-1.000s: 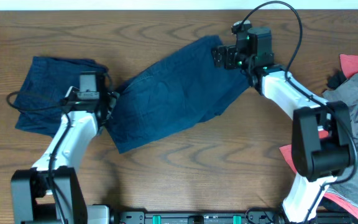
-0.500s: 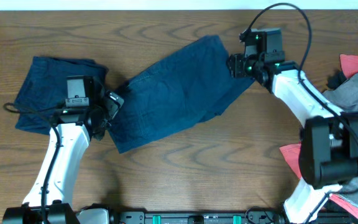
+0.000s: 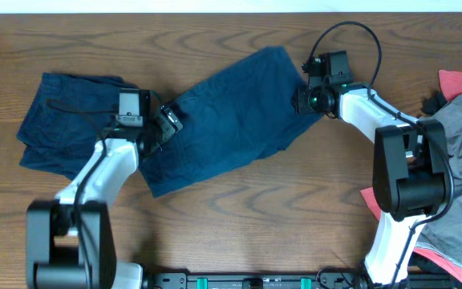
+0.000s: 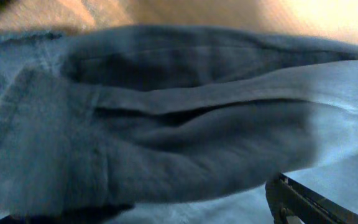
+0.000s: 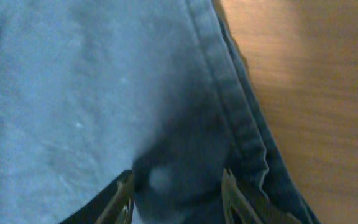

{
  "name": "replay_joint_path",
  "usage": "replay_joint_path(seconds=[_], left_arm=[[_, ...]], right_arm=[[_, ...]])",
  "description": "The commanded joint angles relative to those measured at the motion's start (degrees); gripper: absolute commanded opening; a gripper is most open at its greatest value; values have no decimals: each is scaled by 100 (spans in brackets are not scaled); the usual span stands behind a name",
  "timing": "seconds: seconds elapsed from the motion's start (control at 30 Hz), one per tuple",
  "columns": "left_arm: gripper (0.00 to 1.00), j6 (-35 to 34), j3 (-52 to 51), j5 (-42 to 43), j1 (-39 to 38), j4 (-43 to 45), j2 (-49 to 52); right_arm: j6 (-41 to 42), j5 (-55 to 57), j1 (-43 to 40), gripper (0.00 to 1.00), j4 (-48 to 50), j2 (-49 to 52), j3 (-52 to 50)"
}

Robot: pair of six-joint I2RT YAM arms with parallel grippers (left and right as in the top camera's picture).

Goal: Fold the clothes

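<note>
The denim shirt (image 3: 235,116) lies slantwise and has a bunched edge under my left gripper. I should therefore take hold of that edge (image 4: 173,174) and pull the shirt straight with both grippers before I fold it.
A dark navy denim shirt lies spread slantwise across the wooden table, one end at the left and the other reaching up to the right. My left gripper (image 3: 167,124) sits low over the shirt's bunched left edge, open, with a thick fold of the shirt (image 4: 197,143) ahead of the wide-apart fingers (image 4: 291,199). My right gripper (image 3: 305,98) is at the shirt's right edge. In the right wrist view the right gripper (image 5: 179,193) is shut on a bulge of the shirt (image 5: 73,93) just inside the stitched hem (image 5: 235,118).
A heap of other clothes lies at the table's right edge: a grey garment (image 3: 459,152) over coral-red fabric (image 3: 455,80). Bare wood (image 5: 316,93) shows right of the hem. Black cables (image 3: 359,36) loop off both arms.
The right jaws have closed from wide open onto the fabric at the hem. The left arm has swung right, bringing its gripper over the shirt's left edge.
</note>
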Motion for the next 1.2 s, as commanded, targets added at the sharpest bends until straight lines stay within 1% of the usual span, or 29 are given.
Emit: replay_joint_path(seconds=[0.0,0.03,0.17,0.2,0.3,0.5,0.57,0.63,0.7,0.73,0.77,0.8,0.87,0.93,1.0,1.17], left_arm=[[89,107,72,-168,55,85,313],[89,107,72,-166,63,103,354],[90,111,74,-98,63,181,358],[90,111,74,-24,63,190,358],[90,111,74,151,63,203,358],[90,170,90,214,63,155,188],[90,306,127,363,63,-13,-63],[90,597,179,404,63,-380,-433],[91,874,188,249,63,-848,-846],[95,931,188,26,63,-1150,-1049],[97,927,188,-186,63,-1414,-1196],[99,927,186,-343,63,-1683,-1327],[98,929,184,-363,63,-2002,-1425],[98,927,151,-249,63,-2094,-1394],[98,927,96,-105,63,-2057,-1279],[98,935,83,11,63,-1904,-614]], right_arm=[[584,1281,-192,44,-739,74,-140],[695,1449,-249,43,-994,61,-140],[737,1547,-417,25,-1720,61,-140],[774,1552,-455,24,-1867,61,-140],[999,1606,-516,25,-2155,46,-140],[990,1661,-529,28,-2406,-153,-140],[1019,1735,-555,28,-2461,-315,-140],[1060,1759,-627,29,-2496,-538,-138],[1056,1755,-710,31,-2498,-848,-138],[1054,1755,-737,33,-2498,-1014,-138],[1049,1755,-752,39,-2503,-1174,-138],[1014,1751,-752,47,-2507,-1351,-138],[931,1672,-739,59,-2531,-1696,-138],[743,1443,-713,64,-2553,-1965,-138],[640,1298,-684,66,-2597,-2177,-138],[647,1257,-575,65,-2833,-2391,-138]])
